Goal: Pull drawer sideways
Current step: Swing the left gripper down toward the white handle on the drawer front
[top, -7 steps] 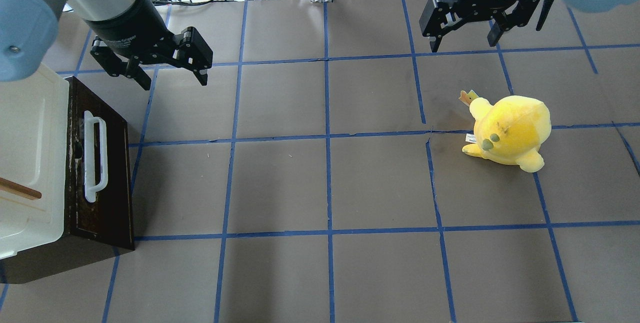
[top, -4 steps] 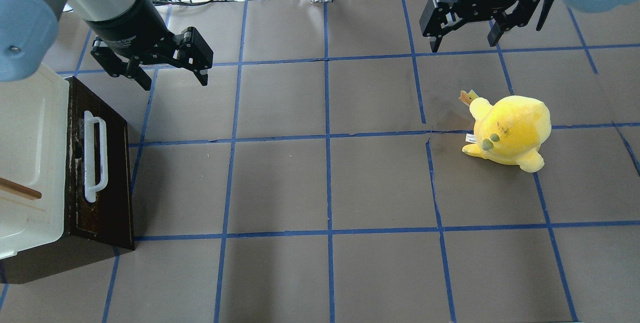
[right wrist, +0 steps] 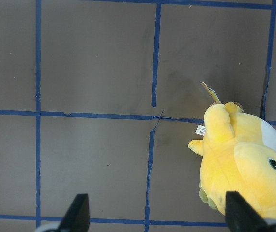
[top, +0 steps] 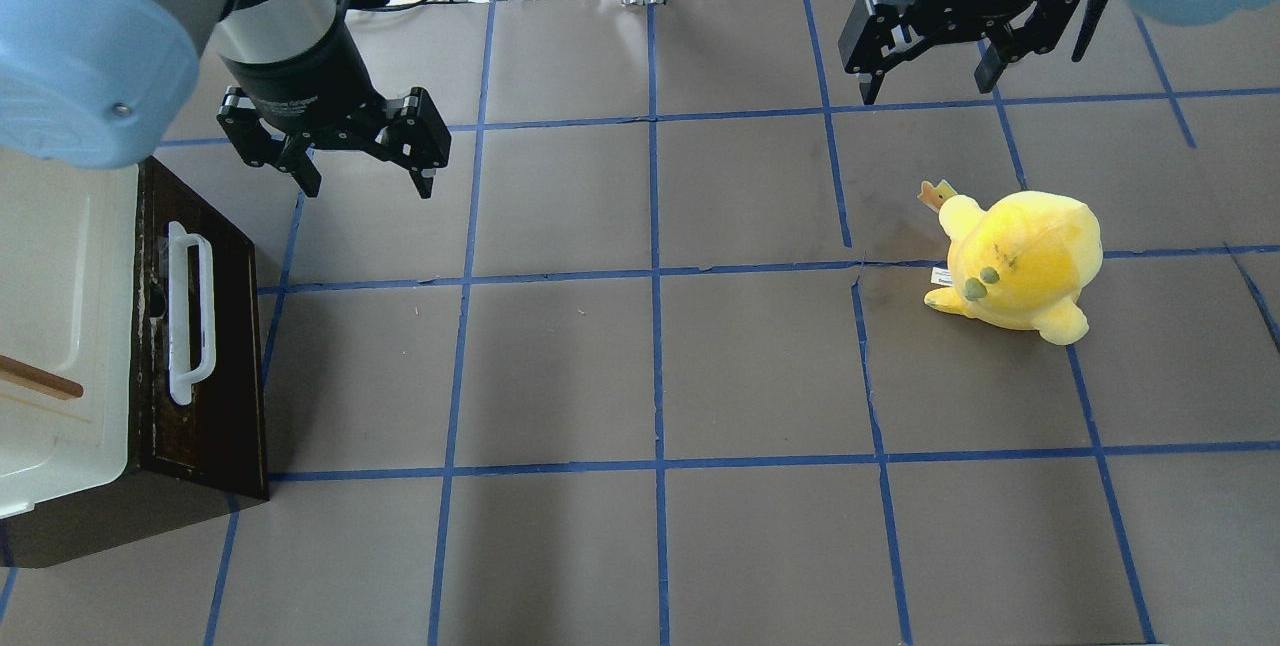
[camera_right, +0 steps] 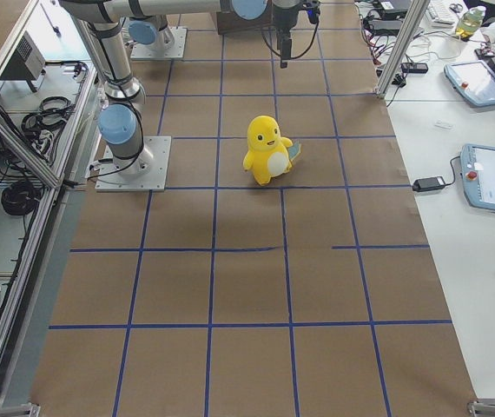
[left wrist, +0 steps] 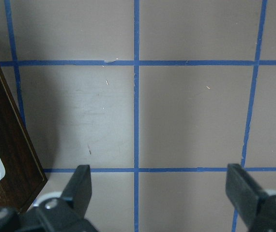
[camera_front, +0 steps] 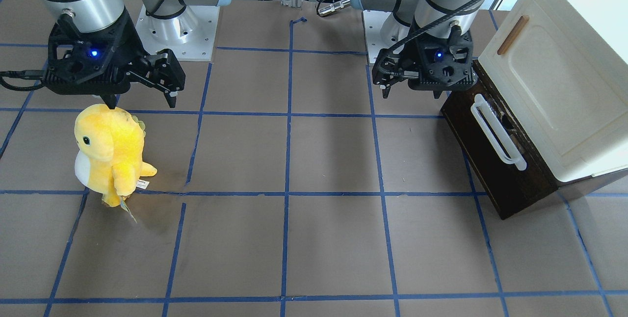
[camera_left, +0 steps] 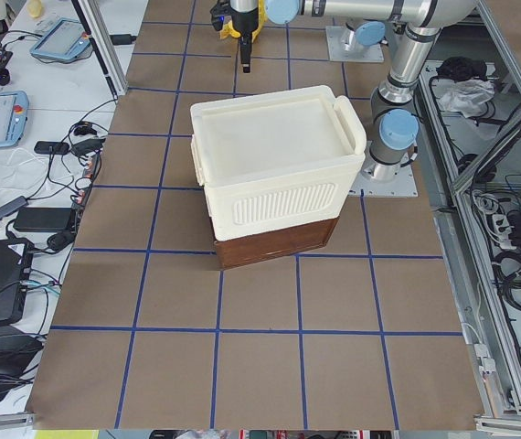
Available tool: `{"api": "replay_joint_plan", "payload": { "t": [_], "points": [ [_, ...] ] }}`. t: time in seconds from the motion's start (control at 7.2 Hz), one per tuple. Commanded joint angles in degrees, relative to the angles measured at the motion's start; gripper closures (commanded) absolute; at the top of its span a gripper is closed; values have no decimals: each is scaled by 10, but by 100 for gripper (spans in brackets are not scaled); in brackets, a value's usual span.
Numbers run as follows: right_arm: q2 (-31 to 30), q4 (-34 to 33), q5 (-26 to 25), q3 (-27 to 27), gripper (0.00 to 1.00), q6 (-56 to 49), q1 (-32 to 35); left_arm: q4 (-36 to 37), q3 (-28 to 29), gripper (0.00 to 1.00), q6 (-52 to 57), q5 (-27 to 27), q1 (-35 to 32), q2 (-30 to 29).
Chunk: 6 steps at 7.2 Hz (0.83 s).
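My gripper will slide the drawer (camera_front: pixel 475 139) straight out, both ends together, when it pulls, because the white bar handle (camera_front: pixel 498 132) is halfway along the dark brown front.
The drawer (top: pixel 215 381) has a dark brown front and a long white bar handle (top: pixel 190 311). It sits shut under a cream cabinet at the table's left edge. It also shows in the front-facing view (camera_front: pixel 510 187) and at the left edge of the left wrist view (left wrist: pixel 5 140). My left gripper (top: pixel 368 184) is open and empty. It hangs above the table beyond the far end of the drawer front, apart from the handle, and also shows in the front-facing view (camera_front: pixel 411 92) and the left wrist view (left wrist: pixel 162 193). My right gripper (top: pixel 927 88) is open and empty at the far right.
The cream cabinet (top: pixel 60 276) has a small brown wooden handle (top: pixel 40 378) and stands over the drawer. A yellow plush toy (top: pixel 1020 261) stands on the right half of the table, just below my right gripper in the front-facing view (camera_front: pixel 142 103).
My left gripper has moved to the right and a little nearer, and has turned so its fingers point more squarely down the view. The right arm, drawer and plush have not moved.
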Motion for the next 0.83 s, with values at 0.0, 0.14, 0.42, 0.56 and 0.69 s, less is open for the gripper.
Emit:
{"api": "replay_joint_plan", "payload": {
  "t": [0.0, 0.14, 0.42, 0.56, 0.69],
  "points": [
    [0, 0, -1, 0, 0, 0, 0, 2, -23, 0, -20, 127, -61, -40],
    [0, 0, 0, 0, 0, 0, 0, 2, -41, 0, -31, 173, -69, -60],
    [0, 0, 0, 0, 0, 0, 0, 2, -104, 0, -35, 347, -72, -90],
    [0, 0, -1, 0, 0, 0, 0, 2, -127, 0, -34, 421, -71, -105],
    [0, 0, 0, 0, 0, 0, 0, 1, -149, 0, -36, 489, -71, -123]
  ]
}}
